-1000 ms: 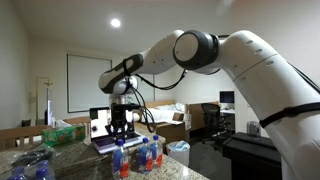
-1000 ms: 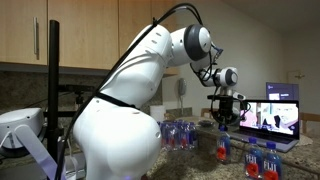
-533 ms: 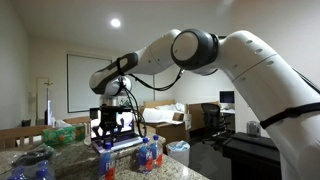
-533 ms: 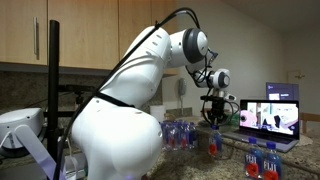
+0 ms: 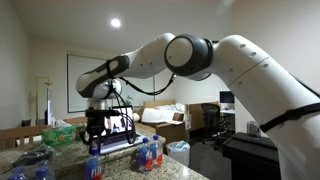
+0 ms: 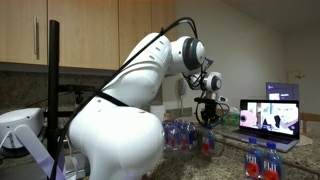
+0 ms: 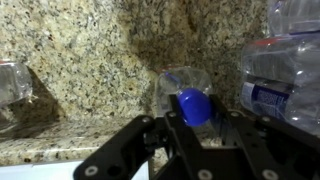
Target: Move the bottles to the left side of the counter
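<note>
The held bottle (image 6: 208,146) is hanging upright over open granite (image 6: 197,152) next to the group of bottles. My gripper should keep lowering it gently there until its base stands on the counter.
My gripper (image 5: 95,133) is shut on one small clear bottle (image 5: 94,166) with a blue cap and hangs it upright just over the speckled granite counter (image 5: 120,170). In an exterior view the gripper (image 6: 208,116) and held bottle (image 6: 208,142) sit beside a cluster of bottles (image 6: 178,134). In the wrist view the gripper (image 7: 197,122) grips the bottle's neck under its blue cap (image 7: 195,106). More bottles (image 5: 150,155) stand by the laptop, seen also in an exterior view (image 6: 262,161).
An open laptop (image 6: 270,115) stands on the counter behind the remaining bottles. Bottles lie close on both sides in the wrist view (image 7: 285,70) (image 7: 12,80). Wooden cabinets (image 6: 90,35) hang above. The counter's edge (image 7: 60,155) runs near the gripper.
My gripper has carried the held bottle sideways along the counter, away from the laptop and toward the larger cluster of bottles.
</note>
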{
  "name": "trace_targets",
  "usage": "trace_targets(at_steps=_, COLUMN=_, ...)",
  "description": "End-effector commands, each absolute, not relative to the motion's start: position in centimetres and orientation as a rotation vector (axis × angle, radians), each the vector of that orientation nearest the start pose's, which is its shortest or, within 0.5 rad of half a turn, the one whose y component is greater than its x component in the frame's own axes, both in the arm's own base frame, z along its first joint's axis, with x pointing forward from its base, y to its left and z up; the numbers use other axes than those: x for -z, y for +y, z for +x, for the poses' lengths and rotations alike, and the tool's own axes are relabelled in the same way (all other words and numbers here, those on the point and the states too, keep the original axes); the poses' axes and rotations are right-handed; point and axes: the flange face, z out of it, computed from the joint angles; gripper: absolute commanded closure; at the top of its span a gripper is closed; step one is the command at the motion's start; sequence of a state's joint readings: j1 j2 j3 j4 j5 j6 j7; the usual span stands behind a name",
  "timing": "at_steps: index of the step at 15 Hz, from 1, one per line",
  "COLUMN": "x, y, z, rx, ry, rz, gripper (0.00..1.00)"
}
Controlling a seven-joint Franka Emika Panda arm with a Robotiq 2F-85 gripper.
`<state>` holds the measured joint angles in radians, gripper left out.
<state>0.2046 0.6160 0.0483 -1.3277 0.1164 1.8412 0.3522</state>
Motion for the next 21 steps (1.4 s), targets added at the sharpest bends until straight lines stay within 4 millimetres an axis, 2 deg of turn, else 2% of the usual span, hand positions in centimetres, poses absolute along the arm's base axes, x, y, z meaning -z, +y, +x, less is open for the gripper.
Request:
trace_targets(at_steps=1, x=-37.1, y=19.5, z=70.1, rx=-0.277, ry=0.25, rz=-3.029, gripper=0.86)
trace_targets(at_steps=6, x=-37.2, y=21.0, z=70.7, rx=-0.364, ry=0.271, rz=-3.038, gripper=0.86)
trace_targets(at_steps=12, x=-36.5, y=22.3, z=71.5, rx=-0.378, ry=0.32, rz=-3.048, gripper=0.86)
trace_targets(at_steps=18, x=-35.3, y=22.5, z=72.2, rx=-0.394, ry=0.324, rz=-3.043, gripper=0.86)
trace_targets(at_steps=21, x=-35.4, y=22.5, z=72.3, rx=-0.398, ry=0.318, rz=-3.044, gripper=0.86)
